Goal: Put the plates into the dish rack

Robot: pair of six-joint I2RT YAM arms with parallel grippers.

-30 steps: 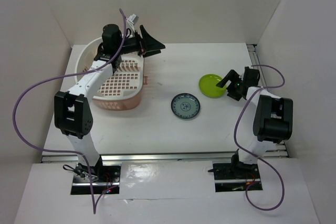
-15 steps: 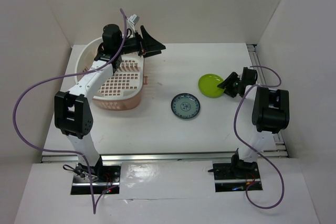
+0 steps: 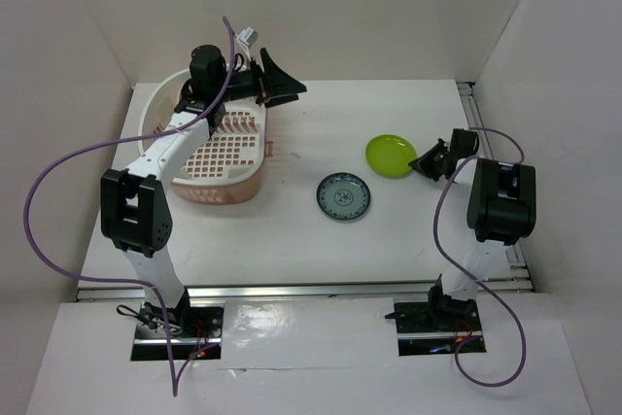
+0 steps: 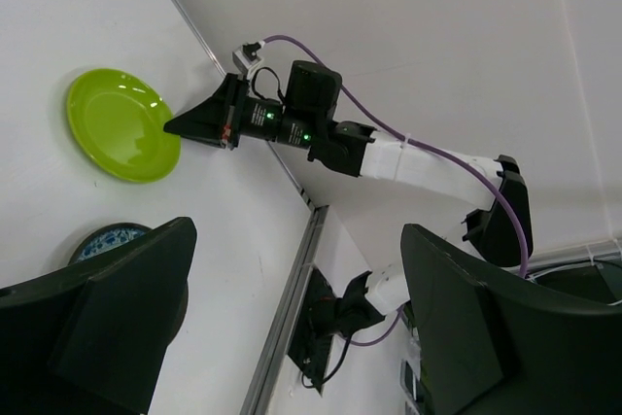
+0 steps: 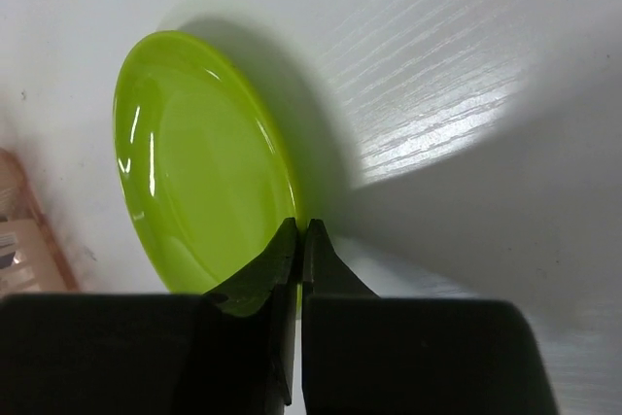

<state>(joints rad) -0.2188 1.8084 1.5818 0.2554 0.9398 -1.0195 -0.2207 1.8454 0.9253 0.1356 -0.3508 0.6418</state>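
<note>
The lime green plate (image 3: 391,155) is in my right gripper, far from the dish rack. I should pass it to my open left gripper beside the rack.
The lime green plate (image 3: 388,155) (image 5: 194,162) (image 4: 121,125) lies at the right of the table. My right gripper (image 3: 418,163) (image 5: 301,230) (image 4: 171,127) is shut on its right rim, one finger over the rim and one under it. A blue-white patterned plate (image 3: 343,195) (image 4: 107,240) rests flat at mid-table. The white dish rack (image 3: 160,114) on its salmon base stands at the back left. My left gripper (image 3: 296,92) (image 4: 298,230) hangs open and empty just past the rack's far right corner.
White walls close in the table at the back, left and right. A metal rail (image 3: 469,104) runs along the right edge beside the right arm. A purple cable (image 3: 58,167) loops out to the left of the left arm.
My right gripper has gone from open to shut on the green plate's rim, and the plate has shifted slightly left. The left arm has not moved.
</note>
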